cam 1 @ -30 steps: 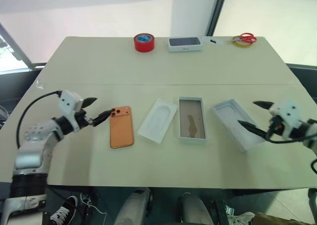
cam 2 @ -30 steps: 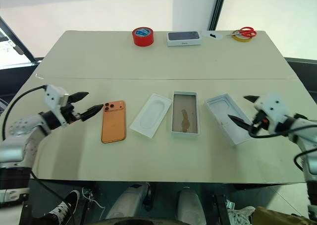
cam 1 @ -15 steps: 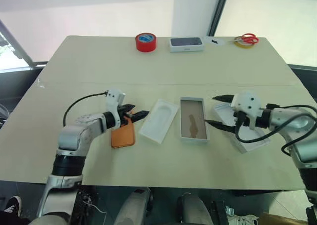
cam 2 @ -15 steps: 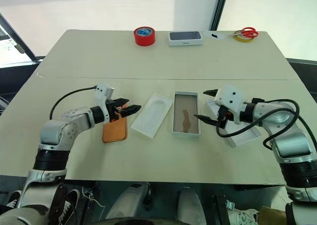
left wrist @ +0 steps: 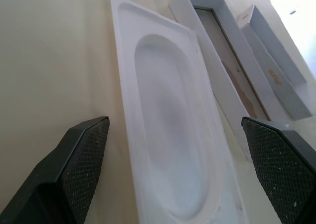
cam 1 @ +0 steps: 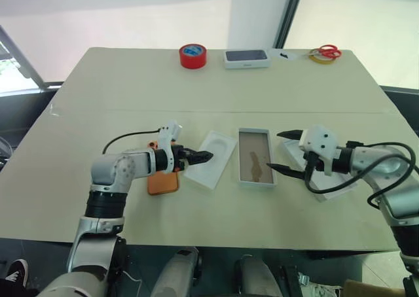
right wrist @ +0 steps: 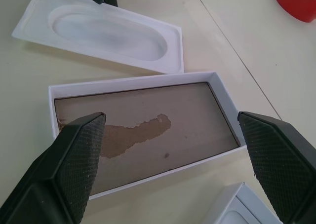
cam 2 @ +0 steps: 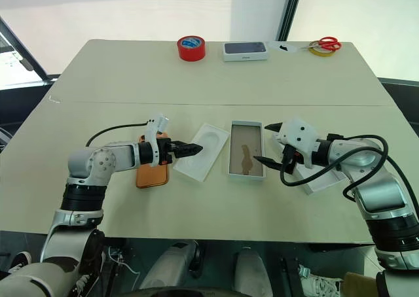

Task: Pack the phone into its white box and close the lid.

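The orange phone should settle flat below the box's rim when I lower it in, because the white box's brownish bottom is barely wider than the phone.
The orange phone lies flat on the table, its far end hidden under my left wrist. To its right is a thin white moulded insert, then the white box, a shallow tray with a bare brownish floor. The lid lies open side up at the far right, partly covered by my right hand. My left gripper is open, past the phone and over the insert's left edge. Open too, my right gripper hovers at the box's right wall, its fingers spanning the box.
At the table's far edge stand a red tape roll, a small white box with a dark top and red-handled scissors on a yellow tape ring. A seam crosses the table behind the packing items.
Both arms have swung inward. My left gripper went right, from beside the phone to over the insert, rolling as it went. My right gripper came left to the box, then held still.
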`<state>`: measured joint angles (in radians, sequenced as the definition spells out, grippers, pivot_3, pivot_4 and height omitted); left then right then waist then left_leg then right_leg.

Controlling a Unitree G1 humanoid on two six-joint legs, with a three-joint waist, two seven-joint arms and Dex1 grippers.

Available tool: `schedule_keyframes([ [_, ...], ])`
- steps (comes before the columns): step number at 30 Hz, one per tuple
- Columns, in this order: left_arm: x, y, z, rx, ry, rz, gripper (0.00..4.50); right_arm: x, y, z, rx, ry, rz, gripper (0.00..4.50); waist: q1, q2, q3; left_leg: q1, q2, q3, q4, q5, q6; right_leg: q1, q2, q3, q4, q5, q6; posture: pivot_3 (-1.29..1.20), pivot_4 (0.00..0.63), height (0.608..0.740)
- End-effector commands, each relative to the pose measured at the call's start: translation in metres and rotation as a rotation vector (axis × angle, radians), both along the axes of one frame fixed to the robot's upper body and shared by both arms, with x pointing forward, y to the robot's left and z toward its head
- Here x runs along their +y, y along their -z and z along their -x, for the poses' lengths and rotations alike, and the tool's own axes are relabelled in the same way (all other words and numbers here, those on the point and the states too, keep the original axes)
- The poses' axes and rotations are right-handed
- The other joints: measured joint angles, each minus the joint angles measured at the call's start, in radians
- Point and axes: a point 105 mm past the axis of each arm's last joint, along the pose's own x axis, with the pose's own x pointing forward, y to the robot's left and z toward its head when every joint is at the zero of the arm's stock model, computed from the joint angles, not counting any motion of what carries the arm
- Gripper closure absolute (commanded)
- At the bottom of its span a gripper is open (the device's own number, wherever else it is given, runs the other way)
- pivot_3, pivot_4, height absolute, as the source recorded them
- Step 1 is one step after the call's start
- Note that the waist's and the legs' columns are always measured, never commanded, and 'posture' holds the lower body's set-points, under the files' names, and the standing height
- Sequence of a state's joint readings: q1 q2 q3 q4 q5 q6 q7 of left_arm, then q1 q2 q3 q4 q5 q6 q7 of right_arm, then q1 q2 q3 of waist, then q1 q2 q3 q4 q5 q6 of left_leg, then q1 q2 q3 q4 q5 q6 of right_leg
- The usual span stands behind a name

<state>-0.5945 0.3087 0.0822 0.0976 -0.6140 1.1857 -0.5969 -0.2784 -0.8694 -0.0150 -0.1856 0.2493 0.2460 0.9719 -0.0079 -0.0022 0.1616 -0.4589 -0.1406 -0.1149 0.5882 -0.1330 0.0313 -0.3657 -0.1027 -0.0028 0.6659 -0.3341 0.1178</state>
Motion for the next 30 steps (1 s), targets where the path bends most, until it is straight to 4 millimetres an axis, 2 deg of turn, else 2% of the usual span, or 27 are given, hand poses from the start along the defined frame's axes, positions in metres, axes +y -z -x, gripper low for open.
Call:
schedule_keyframes([
  [1, -0.002, 0.007, 0.002, 0.061, 0.000, 0.055, 0.53, 0.006, -0.014, 0.002, -0.071, -0.021, -0.006, 0.00, 0.000, 0.000, 0.000, 0.000, 0.000, 0.000, 0.000, 0.000, 0.000, 0.000, 0.000, 0.000, 0.000, 0.000, 0.000, 0.00, 0.150, 0.740],
  [2, -0.003, 0.006, 0.003, 0.069, 0.002, 0.073, 0.87, 0.007, -0.014, 0.002, -0.073, -0.021, -0.006, 0.00, 0.000, 0.000, 0.000, 0.000, 0.000, 0.000, 0.000, 0.000, 0.000, 0.000, 0.000, 0.000, 0.000, 0.000, 0.000, 0.00, 0.150, 0.740],
  [9, 0.000, 0.011, -0.007, 0.085, -0.074, 0.103, 4.47, 0.009, -0.015, 0.001, -0.080, -0.021, -0.008, 0.00, 0.001, 0.000, 0.000, 0.000, 0.000, 0.000, 0.001, 0.000, 0.000, 0.000, 0.000, 0.000, 0.000, 0.000, 0.000, 0.00, 0.150, 0.740],
  [12, 0.002, 0.006, -0.009, 0.073, -0.095, 0.138, 4.47, 0.011, -0.007, 0.006, -0.040, -0.046, -0.015, 0.00, -0.001, 0.000, 0.000, 0.000, 0.000, 0.000, 0.001, -0.001, -0.001, 0.001, 0.000, 0.000, 0.000, 0.000, 0.000, 0.00, 0.150, 0.740],
  [16, 0.009, 0.000, -0.012, 0.064, -0.137, 0.169, 4.47, 0.034, 0.017, 0.022, 0.072, -0.168, -0.009, 0.00, -0.004, 0.000, 0.000, 0.000, 0.000, 0.000, 0.001, 0.000, -0.001, 0.001, 0.000, 0.000, 0.000, 0.000, 0.000, 0.00, 0.150, 0.740],
  [19, 0.013, -0.002, -0.013, 0.062, -0.160, 0.196, 4.47, 0.045, 0.038, 0.023, 0.130, -0.201, 0.030, 0.00, -0.005, 0.000, 0.000, 0.000, 0.000, 0.000, 0.001, 0.000, 0.000, 0.000, 0.000, 0.000, 0.000, 0.000, 0.000, 0.00, 0.150, 0.740],
  [23, 0.018, -0.007, -0.014, 0.050, -0.192, 0.217, 4.47, 0.035, 0.071, 0.013, 0.200, -0.158, 0.166, 0.00, -0.002, -0.001, 0.000, 0.000, 0.000, 0.000, 0.002, 0.000, 0.000, 0.000, 0.000, 0.000, 0.000, 0.000, 0.000, 0.00, 0.150, 0.740],
  [26, 0.021, -0.015, -0.015, 0.016, -0.221, 0.249, 4.50, 0.030, 0.077, 0.006, 0.236, -0.140, 0.199, 0.91, -0.003, -0.002, -0.001, 0.000, 0.000, 0.000, 0.002, 0.000, -0.001, 0.001, 0.000, 0.000, 0.000, 0.000, 0.001, 0.00, 0.150, 0.740],
  [30, 0.022, -0.028, -0.016, -0.041, -0.248, 0.285, 4.50, 0.037, 0.071, 0.007, 0.254, -0.167, 0.152, 2.91, 0.000, -0.003, -0.001, 0.000, 0.000, -0.001, 0.003, -0.001, -0.001, 0.001, 0.000, 0.000, 0.000, 0.001, 0.002, 0.00, 0.150, 0.740],
])
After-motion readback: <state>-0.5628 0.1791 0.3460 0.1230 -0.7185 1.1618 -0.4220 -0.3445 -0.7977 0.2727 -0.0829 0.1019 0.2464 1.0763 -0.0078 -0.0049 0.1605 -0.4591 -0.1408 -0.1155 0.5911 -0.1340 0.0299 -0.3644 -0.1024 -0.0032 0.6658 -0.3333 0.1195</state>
